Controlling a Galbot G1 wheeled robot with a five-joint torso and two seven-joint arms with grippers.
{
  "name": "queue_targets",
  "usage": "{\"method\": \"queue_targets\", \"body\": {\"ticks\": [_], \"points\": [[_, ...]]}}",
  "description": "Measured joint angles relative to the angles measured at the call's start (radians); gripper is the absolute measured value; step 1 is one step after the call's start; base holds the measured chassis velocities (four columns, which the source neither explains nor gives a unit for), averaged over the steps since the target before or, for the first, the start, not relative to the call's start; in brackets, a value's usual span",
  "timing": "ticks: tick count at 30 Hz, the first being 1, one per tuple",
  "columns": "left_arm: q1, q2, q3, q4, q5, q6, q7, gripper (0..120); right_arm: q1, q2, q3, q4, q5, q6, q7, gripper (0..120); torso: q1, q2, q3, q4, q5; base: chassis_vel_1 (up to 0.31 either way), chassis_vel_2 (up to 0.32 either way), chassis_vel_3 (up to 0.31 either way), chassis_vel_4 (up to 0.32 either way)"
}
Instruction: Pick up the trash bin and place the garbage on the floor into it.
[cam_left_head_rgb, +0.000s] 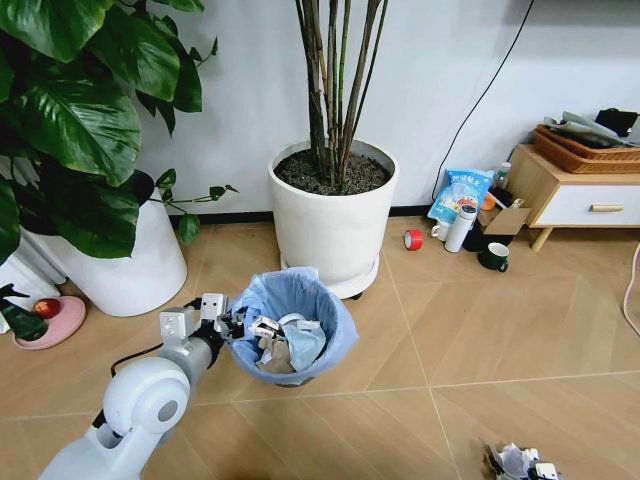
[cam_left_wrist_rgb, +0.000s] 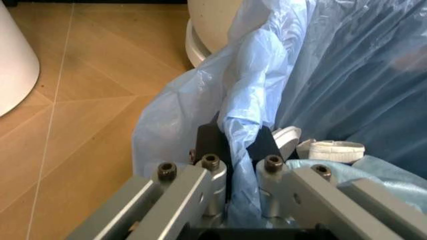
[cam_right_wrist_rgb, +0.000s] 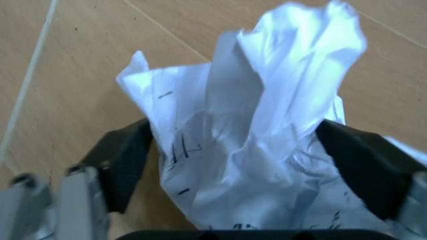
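My gripper will bring the outer part of the paper along when it lifts the crumpled white paper wad, because white paper sticks out past a dark finger.
The trash bin, a small round bin lined with a crinkly light blue bag, stands on the wood floor in front of me with paper and wrappers inside. My left gripper is shut on its near-left rim; in the left wrist view its dark finger pads pinch the light blue bag. A crumpled white paper wad of garbage lies on the floor at the bottom right. My right gripper is open around that wad, one dark pad on each side. A roll of red tape lies by the wall.
A large white plant pot stands just behind the bin, and another is at the left under big leaves. At the right back are a white thermos, a dark green mug, a blue packet and a low cabinet.
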Motion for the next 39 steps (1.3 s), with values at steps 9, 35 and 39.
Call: {"method": "queue_targets", "body": {"ticks": [9,35,39], "points": [[-0.005,0.003,0.001,0.0,0.001,-0.003,0.0,0,0.016,0.009,-0.001,-0.01,0.0,-0.002,0.0,56,0.0,0.0,0.0,0.0,0.0,0.0,0.0,0.0,0.0],[-0.004,0.01,-0.007,0.001,-0.001,-0.005,-0.002,0,0.032,-0.039,-0.054,0.45,0.109,-0.163,0.087,0,0.0,0.0,0.0,-0.0001,0.0,0.0,0.0,0.0,0.0],[-0.011,0.012,-0.008,0.006,-0.005,-0.005,-0.003,0,0.078,-0.112,-0.13,0.615,0.184,-0.25,0.135,0,0.0,0.0,0.0,-0.0002,0.0005,0.0,0.0,0.0,0.0]]}}
